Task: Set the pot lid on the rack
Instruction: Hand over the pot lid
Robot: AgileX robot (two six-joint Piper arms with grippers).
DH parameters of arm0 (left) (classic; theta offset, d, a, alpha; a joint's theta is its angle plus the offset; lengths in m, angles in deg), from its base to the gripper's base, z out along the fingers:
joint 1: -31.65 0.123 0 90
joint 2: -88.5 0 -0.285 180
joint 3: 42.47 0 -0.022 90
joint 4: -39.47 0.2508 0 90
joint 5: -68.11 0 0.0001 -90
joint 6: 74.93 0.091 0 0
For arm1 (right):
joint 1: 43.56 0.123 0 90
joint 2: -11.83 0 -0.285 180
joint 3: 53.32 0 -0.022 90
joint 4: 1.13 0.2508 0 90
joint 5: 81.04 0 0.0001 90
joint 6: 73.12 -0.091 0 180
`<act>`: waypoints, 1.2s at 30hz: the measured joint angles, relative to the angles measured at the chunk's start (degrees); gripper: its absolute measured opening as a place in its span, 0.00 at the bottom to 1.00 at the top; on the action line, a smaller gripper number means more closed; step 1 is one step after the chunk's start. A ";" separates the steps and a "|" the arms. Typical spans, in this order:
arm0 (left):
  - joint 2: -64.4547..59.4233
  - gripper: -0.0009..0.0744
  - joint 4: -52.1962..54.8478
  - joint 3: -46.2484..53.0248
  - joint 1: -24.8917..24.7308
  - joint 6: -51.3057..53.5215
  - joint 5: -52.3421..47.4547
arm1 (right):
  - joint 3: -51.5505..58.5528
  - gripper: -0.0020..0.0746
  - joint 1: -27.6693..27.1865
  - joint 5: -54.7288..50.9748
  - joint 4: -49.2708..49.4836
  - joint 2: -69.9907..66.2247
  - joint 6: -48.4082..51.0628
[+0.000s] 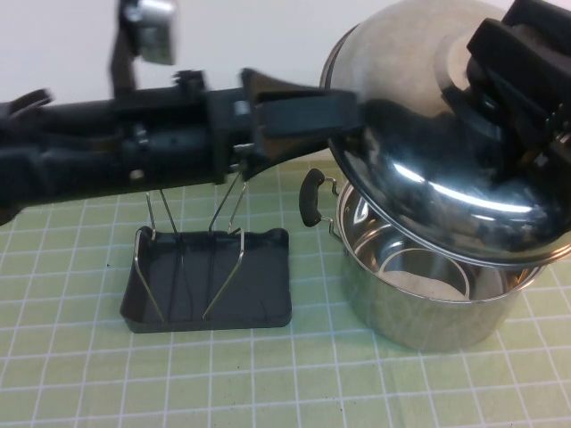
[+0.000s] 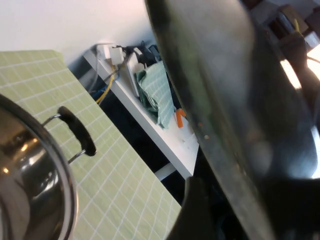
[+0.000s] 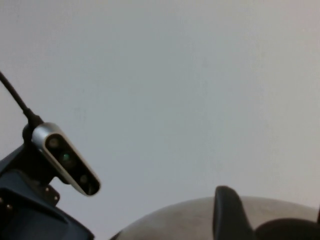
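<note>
The robot's left gripper is open around the pot lid's rim (image 1: 328,67), so next it closes on the rim, and the right gripper lets go of the lid's knob before the left gripper takes the lid over to the rack (image 1: 207,283).
The pot lid (image 1: 419,152), domed shiny steel, hangs tilted above the open steel pot (image 1: 419,303). My right gripper (image 1: 486,76) is shut on the lid's black knob from the upper right; in the right wrist view one finger (image 3: 227,215) stands beside the knob (image 3: 287,230) on the lid (image 3: 175,220). My left gripper (image 1: 343,111) reaches in from the left and is open around the lid's left rim; the left wrist view shows the rim (image 2: 225,90) running between its jaws. The rack (image 1: 214,281), a dark grey tray with wire prongs, sits on the mat below my left arm.
One black side handle (image 1: 310,198) of the pot faces the rack; the other, on the far side from the rack, shows in the left wrist view (image 2: 77,132). A green gridded mat (image 1: 268,383) covers the table. A white shelf with cables and a cloth (image 2: 160,95) stands beyond the table edge.
</note>
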 joint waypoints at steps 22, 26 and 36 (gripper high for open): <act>-8.03 0.15 -0.28 -12.24 -10.81 4.53 5.55 | 0.34 0.57 -0.21 -6.89 0.21 -1.07 -2.96; -8.13 0.16 0.99 -12.24 -10.71 9.24 5.44 | 0.34 0.67 -0.21 -7.14 -0.02 -1.59 -3.08; 1.01 0.16 17.67 -12.24 -10.81 8.77 17.14 | 0.24 0.68 -0.10 -6.77 0.37 -1.13 -2.40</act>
